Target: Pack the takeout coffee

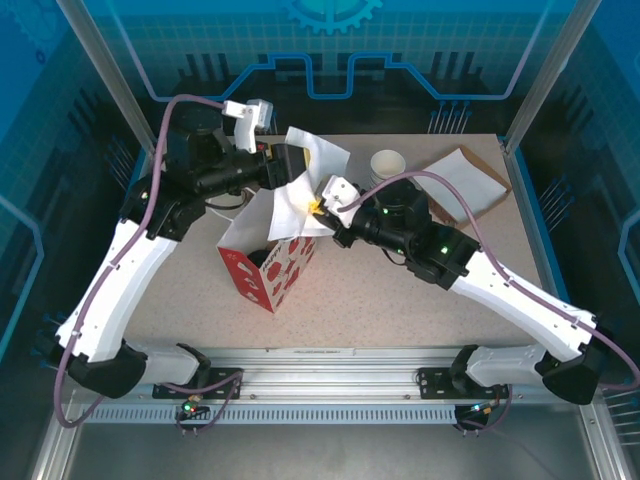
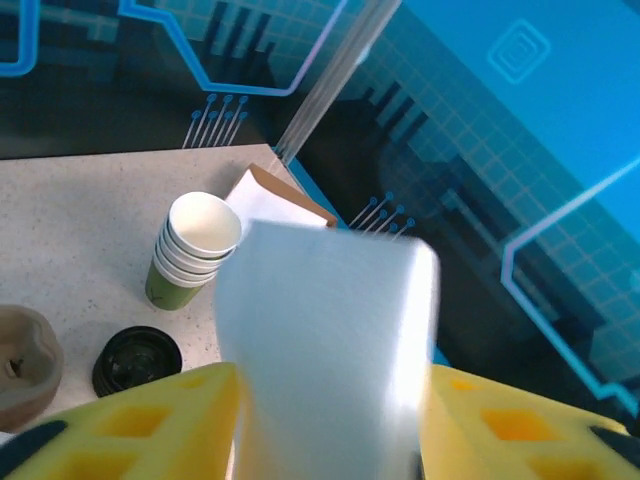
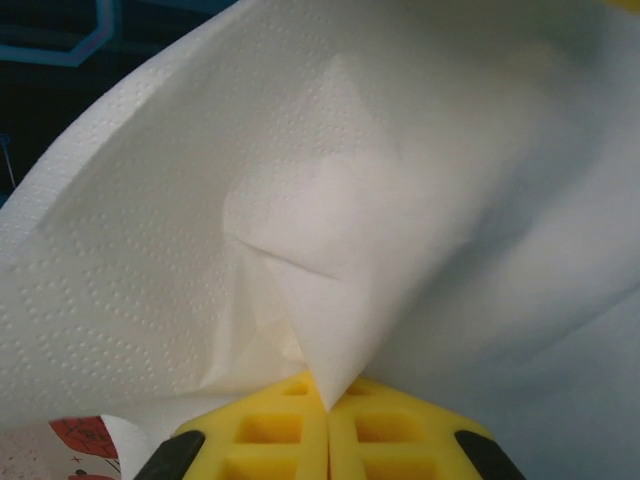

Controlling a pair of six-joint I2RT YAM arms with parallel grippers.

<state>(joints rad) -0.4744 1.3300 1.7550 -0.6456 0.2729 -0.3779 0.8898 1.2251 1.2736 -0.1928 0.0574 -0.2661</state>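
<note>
My right gripper is pinching the napkin [image 1: 293, 213] next to the bag's opening, so I should grip the napkin's upper edge [image 1: 317, 147] with my left gripper and pull it back over the bag.
A red-and-white printed bag [image 1: 272, 278] stands open in the middle of the table, with a large white napkin [image 1: 300, 190] held in the air above it. The takeout coffee is hidden; the bag's mouth is dark inside. My right gripper [image 1: 316, 207] is shut on a folded corner of the napkin [image 3: 350, 200], its yellow fingers [image 3: 290, 430] pressed together, above the bag's print [image 3: 85, 440]. My left gripper [image 1: 293, 162] reaches in from the left behind the bag. Its yellow fingers [image 2: 150, 420] stand apart, with the blurred napkin [image 2: 330, 320] filling the gap between them.
A stack of lidless green cups [image 1: 387, 163] [image 2: 190, 250] stands at the back, with a shallow brown cardboard box of white napkins [image 1: 470, 180] to its right. Black lids [image 2: 137, 360] and a brown rounded object [image 2: 20, 365] lie near the stack.
</note>
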